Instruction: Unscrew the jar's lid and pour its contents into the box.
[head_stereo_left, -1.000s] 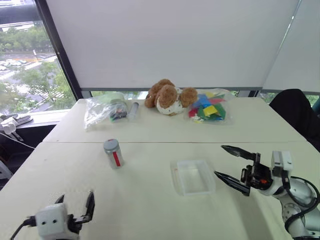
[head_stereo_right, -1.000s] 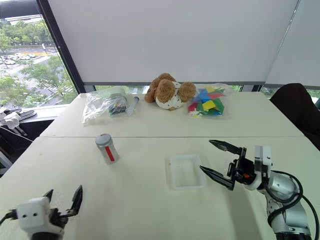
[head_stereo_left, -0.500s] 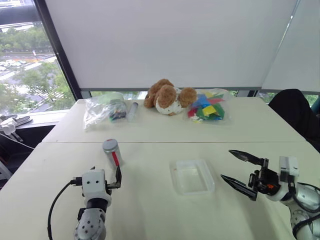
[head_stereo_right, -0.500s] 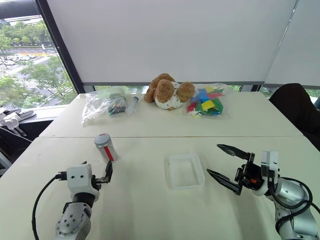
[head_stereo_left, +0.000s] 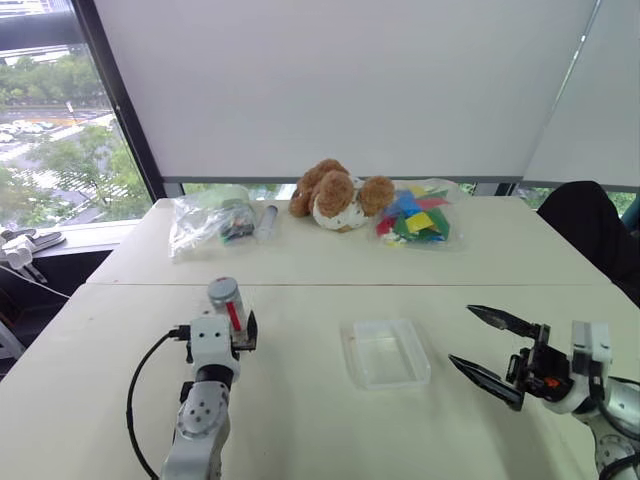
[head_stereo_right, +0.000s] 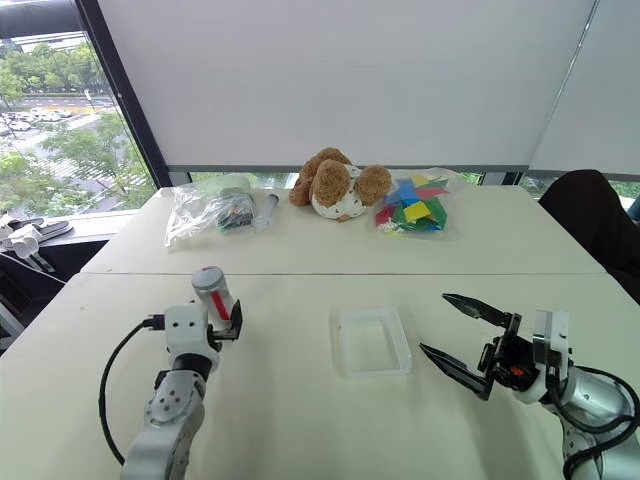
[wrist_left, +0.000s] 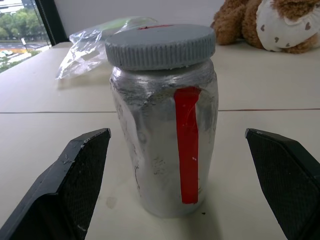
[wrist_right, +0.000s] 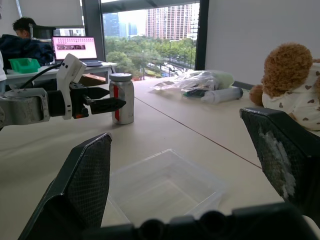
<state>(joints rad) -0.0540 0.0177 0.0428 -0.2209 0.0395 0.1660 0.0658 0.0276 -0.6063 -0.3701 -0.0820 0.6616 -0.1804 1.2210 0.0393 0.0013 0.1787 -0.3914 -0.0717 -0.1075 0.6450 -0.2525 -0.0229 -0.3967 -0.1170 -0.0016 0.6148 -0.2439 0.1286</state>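
Note:
The ribbed rim (wrist_left: 161, 56) reaches out over the top of the jar. I expect the grey lid (head_stereo_left: 223, 288) to twist off in one piece and show a threaded neck when I turn it.
The jar (head_stereo_left: 227, 303), silver with a red stripe, stands upright on the table's left half with its grey lid (head_stereo_left: 223, 289) screwed on. Its contents are hidden inside. My left gripper (head_stereo_left: 233, 322) is open just on the near side of the jar (wrist_left: 165, 140). Its fingers (wrist_left: 75, 185) flank the jar with a gap on each side, and the lid (wrist_left: 160, 46) sits above them. The clear box (head_stereo_left: 348, 345) lies empty at mid-table. My right gripper (head_stereo_left: 461, 335) hovers open to the right of the box, pointing toward it, with nothing between its fingers.
Along the far edge of the table lie a clear bag (head_stereo_left: 208, 218), a tube (head_stereo_left: 267, 220), a brown teddy bear (head_stereo_left: 338, 195) and a bag of coloured pieces (head_stereo_left: 415, 215). A dark chair (head_stereo_left: 590, 225) stands at the right. A seam crosses the table behind the jar.
My left arm has swung forward from the near table edge up to the jar, still open. The right gripper has drawn back slightly to the right.

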